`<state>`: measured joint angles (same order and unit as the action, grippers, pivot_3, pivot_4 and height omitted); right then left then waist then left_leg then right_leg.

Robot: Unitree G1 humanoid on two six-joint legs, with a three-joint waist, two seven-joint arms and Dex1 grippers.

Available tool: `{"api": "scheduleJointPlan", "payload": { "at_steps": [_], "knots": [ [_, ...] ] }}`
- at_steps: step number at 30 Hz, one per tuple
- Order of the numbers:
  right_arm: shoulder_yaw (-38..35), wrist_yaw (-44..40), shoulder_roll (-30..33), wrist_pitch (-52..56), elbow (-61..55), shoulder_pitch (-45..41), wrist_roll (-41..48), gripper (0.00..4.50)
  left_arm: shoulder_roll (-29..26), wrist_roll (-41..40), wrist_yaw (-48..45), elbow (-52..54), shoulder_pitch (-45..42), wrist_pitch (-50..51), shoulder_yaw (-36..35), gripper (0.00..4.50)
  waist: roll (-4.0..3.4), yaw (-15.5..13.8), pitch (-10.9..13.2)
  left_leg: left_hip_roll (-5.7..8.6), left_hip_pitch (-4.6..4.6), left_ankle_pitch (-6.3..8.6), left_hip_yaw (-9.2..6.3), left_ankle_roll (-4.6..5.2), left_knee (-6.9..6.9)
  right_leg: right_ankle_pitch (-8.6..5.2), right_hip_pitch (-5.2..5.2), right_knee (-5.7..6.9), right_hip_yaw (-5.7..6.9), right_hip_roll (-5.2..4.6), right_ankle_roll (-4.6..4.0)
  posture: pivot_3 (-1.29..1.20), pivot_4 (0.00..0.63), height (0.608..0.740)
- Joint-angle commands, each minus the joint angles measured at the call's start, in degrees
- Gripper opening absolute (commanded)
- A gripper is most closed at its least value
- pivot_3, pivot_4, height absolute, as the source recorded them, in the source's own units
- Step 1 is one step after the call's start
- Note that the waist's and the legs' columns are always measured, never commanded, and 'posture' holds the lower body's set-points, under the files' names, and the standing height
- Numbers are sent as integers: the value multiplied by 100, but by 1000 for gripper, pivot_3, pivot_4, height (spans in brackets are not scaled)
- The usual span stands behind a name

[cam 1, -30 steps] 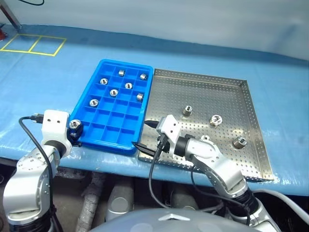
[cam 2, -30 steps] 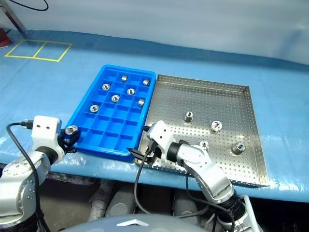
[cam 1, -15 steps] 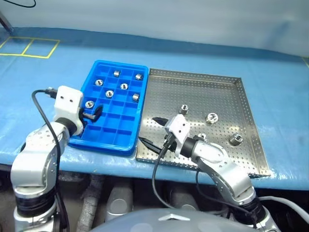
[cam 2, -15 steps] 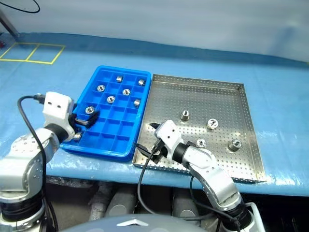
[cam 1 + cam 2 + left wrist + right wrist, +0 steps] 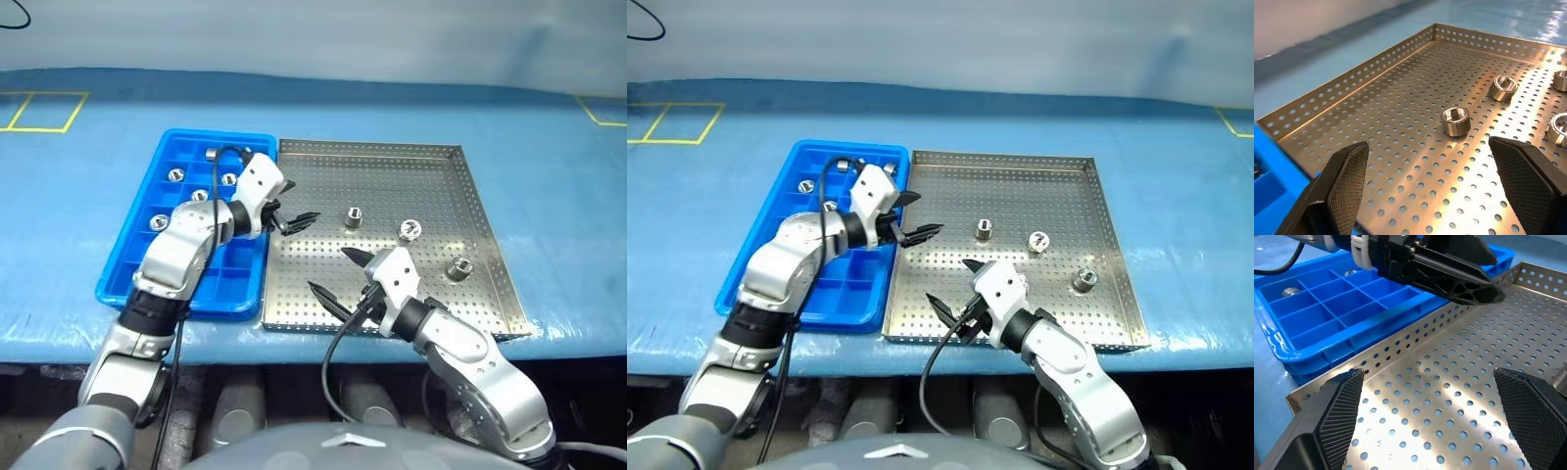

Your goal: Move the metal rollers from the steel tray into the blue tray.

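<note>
The roller ahead (image 5: 354,216) of the left gripper's open fingers stands upright, clear of the others, so the robot should keep reaching down until those fingers close on the roller's sides (image 5: 354,221).
The steel tray (image 5: 392,176) lies right of the blue tray (image 5: 211,279), rims touching. Several metal rollers rest on its perforated floor, among them one (image 5: 354,216), a second (image 5: 409,230) and a third (image 5: 458,266). Several more rollers (image 5: 176,174) sit in the blue tray's far cells. My left gripper (image 5: 292,204) hangs open and empty over the steel tray's left edge, pointing toward the nearest roller (image 5: 1455,121). Above the steel tray's near left part, my right gripper (image 5: 331,271) is open and empty too. The left gripper's black fingers (image 5: 1449,269) cross the right wrist view.
Both trays sit near the front edge of a table with a blue cover (image 5: 549,176). Yellow tape lines mark the far left (image 5: 39,108) and far right (image 5: 602,108). A black cable (image 5: 338,343) loops below my right gripper.
My left gripper let a roller go into the blue tray, then swung right, open, to the steel tray's left edge. The right gripper shifted slightly right. The camera view also shifted.
</note>
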<state>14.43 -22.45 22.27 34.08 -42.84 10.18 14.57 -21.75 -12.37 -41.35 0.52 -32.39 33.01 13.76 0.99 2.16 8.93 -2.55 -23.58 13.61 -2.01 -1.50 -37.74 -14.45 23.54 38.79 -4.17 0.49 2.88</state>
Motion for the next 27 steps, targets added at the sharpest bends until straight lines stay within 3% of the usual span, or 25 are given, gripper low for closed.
{"api": "scheduleJointPlan", "payload": {
  "at_steps": [1, 8, 23, 27],
  "knots": [
    [-77, 192, -22, -21, -328, 144, -74, 4500, 286, 253, -224, -831, -590, -497, 279, 4284, 0, 52, 0, 1, 0, 0, 1, 1, -1, 1, 0, 0, -1, 0, 1, -105, 150, 740],
    [-74, 472, -137, -54, -396, 310, -164, 4500, 881, 737, -482, -2496, -1384, -1168, 661, 4284, 0, 265, 0, 2, -2, 3, 3, 5, -2, 1, 3, 0, -8, 2, 4, -156, 150, 740],
    [-116, 584, -180, -85, -428, 333, -249, 4500, 1650, 1377, -71, -4839, -2099, -2054, 534, 4284, 1, 397, 1, 4, -5, 5, 5, 9, -4, 2, 5, 0, -13, 3, 10, -177, 150, 740],
    [-145, 594, -180, -92, -417, 302, -255, 4500, 1684, 1419, -66, -4993, -2125, -2136, 462, 3421, 1, 439, 1, 4, -6, 5, 5, 9, -5, 3, 5, 0, -14, 3, 11, -177, 150, 740]
  ]
}}
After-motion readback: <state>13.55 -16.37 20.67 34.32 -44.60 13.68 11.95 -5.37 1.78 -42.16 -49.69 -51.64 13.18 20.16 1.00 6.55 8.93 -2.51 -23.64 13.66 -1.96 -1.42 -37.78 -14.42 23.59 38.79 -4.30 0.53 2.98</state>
